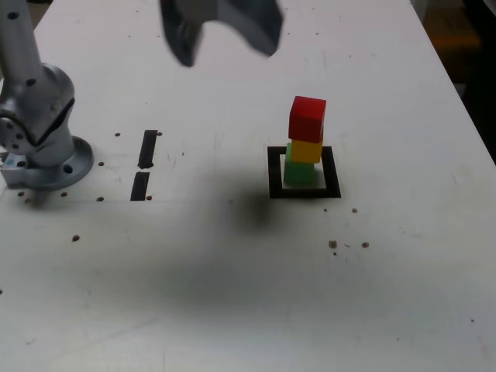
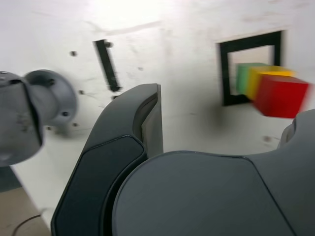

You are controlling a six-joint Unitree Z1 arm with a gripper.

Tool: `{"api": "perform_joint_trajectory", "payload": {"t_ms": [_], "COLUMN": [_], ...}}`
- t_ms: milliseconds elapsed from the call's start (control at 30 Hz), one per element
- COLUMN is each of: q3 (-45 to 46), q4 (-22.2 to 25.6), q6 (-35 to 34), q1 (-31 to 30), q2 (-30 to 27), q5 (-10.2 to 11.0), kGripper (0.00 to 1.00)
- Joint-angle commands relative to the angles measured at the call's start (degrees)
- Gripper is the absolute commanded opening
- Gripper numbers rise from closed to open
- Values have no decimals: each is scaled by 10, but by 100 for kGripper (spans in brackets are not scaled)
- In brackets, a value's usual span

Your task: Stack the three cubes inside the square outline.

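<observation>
The red cube (image 1: 308, 119) sits crooked on the yellow cube (image 1: 307, 142), so I expect it to come off alone when the robot's gripper lifts it.
The three cubes stand stacked inside the square outline (image 1: 333, 182): the green cube (image 1: 299, 170) at the bottom, the yellow cube (image 1: 306, 149) on it, the red cube (image 1: 308, 118) on top, set slightly askew. My gripper (image 1: 227, 48) hangs blurred high above the table, up and to the exterior view's left of the stack, open and holding nothing. In the wrist view the red cube (image 2: 280, 94), yellow cube (image 2: 256, 78) and green cube (image 2: 243, 77) show past the open gripper (image 2: 221, 130), inside the square outline (image 2: 225, 73). Two dark fingers fill the foreground.
The arm's grey base (image 1: 43, 136) stands at the exterior view's left. Two short black strips (image 1: 147, 149) (image 1: 140, 186) lie between it and the outline. Small dark specks (image 1: 333, 244) dot the white table (image 1: 232, 310), whose right edge (image 1: 465, 93) borders dark clutter.
</observation>
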Motion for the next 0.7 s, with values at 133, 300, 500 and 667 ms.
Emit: {"api": "perform_joint_trajectory", "payload": {"t_ms": [133,300,500,667], "q3": [-149,-160,-143,-133], "q4": [8,8,7,4], "q6": [-2,7,33,42], "q1": [-3,0,30,38], "q2": [14,57,137,165], "q5": [-2,-9,-42,-50], "kGripper": [93,93,93,92]}}
